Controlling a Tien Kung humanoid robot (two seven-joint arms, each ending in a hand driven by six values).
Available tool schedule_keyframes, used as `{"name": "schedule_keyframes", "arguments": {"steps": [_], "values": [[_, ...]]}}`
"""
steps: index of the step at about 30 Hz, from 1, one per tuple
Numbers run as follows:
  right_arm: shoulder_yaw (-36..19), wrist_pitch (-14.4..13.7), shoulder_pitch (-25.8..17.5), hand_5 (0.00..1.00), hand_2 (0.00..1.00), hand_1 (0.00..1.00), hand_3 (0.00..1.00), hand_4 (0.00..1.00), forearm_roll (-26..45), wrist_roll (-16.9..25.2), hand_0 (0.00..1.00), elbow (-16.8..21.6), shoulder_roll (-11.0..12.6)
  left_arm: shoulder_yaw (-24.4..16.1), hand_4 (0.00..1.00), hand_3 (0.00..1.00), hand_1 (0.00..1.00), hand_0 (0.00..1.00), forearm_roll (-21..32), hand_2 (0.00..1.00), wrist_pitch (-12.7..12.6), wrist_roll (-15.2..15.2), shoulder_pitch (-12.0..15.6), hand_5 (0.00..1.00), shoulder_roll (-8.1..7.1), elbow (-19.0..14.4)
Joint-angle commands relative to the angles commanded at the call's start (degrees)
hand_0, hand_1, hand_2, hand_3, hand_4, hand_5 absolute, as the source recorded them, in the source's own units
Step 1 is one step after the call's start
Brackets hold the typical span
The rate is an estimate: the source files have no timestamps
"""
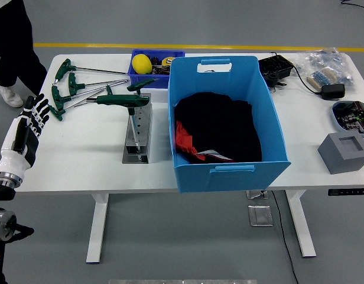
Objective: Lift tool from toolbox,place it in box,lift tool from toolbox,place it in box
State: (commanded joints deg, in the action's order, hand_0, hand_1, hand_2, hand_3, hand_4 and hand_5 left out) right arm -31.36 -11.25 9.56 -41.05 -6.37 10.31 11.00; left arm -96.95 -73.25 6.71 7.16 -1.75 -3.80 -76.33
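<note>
The T-handle wrench (118,100) will slide up and out when the robot lifts it, because a shaft (135,130) goes from the wrench's green handle down into the tool stand.
A metal tool stand (137,133) sits left of centre on the white table (75,160), with two green T-handle wrenches (123,100) standing upright in its holes. Several more green T-handle wrenches (70,89) lie loose at the table's far left. A large blue box (270,133) stands at the centre and holds black and red cloth (217,133). My left hand (33,118) hovers at the table's left edge, fingers spread, holding nothing. It is well apart from the stand. My right hand is out of view.
A small blue bin (135,77) with a yellow object (142,63) sits behind the stand. At the right lie a black charger (275,70), a cable, a bagged item (327,68), a round dish (352,115) and a grey block (345,152). A person's legs (13,47) stand at top left.
</note>
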Motion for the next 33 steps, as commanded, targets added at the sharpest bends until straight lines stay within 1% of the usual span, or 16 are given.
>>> {"name": "schedule_keyframes", "arguments": {"steps": [2,3,8,9,22,33], "values": [[-0.02,0.00,0.00,0.575,0.686,0.625,0.534,0.789,-0.01,0.00,0.627,0.00,0.00,-0.03,0.998,0.972,0.998,0.997,-0.36,0.998,-0.17,0.11,0.02,0.982,0.01,-0.06],[-0.04,-0.01,-0.02,0.575,0.687,0.625,0.534,0.789,-0.04,0.01,0.627,0.00,0.00,-0.05,0.998,0.971,0.998,0.998,-0.78,0.998,-0.37,0.24,0.04,0.907,0.01,-0.13],[-0.08,-0.05,-0.12,0.575,0.687,0.625,0.534,0.789,-0.03,0.03,0.627,0.00,-0.01,-0.18,0.998,0.971,0.998,0.998,-2.04,0.998,-1.03,0.72,0.13,0.907,0.08,-0.27],[-0.12,-0.05,-0.15,0.576,0.687,0.625,0.534,0.789,-0.07,0.03,0.627,0.00,0.00,-0.17,0.998,0.970,0.998,0.998,-2.07,0.998,-1.09,0.79,0.16,0.849,0.08,-0.25],[-0.59,-0.10,-0.52,0.575,0.687,0.627,0.534,0.788,-1.72,-0.36,0.624,0.00,-0.12,0.07,0.998,0.970,0.998,0.998,-1.66,0.998,-1.26,0.87,0.50,0.849,-0.25,0.13],[-0.90,0.06,-0.81,0.574,0.691,0.627,0.534,0.787,-3.49,-0.68,0.623,0.00,-0.17,-1.14,0.998,0.969,0.998,0.998,-1.31,0.998,-1.85,1.15,1.27,0.844,-0.90,0.26]]}}
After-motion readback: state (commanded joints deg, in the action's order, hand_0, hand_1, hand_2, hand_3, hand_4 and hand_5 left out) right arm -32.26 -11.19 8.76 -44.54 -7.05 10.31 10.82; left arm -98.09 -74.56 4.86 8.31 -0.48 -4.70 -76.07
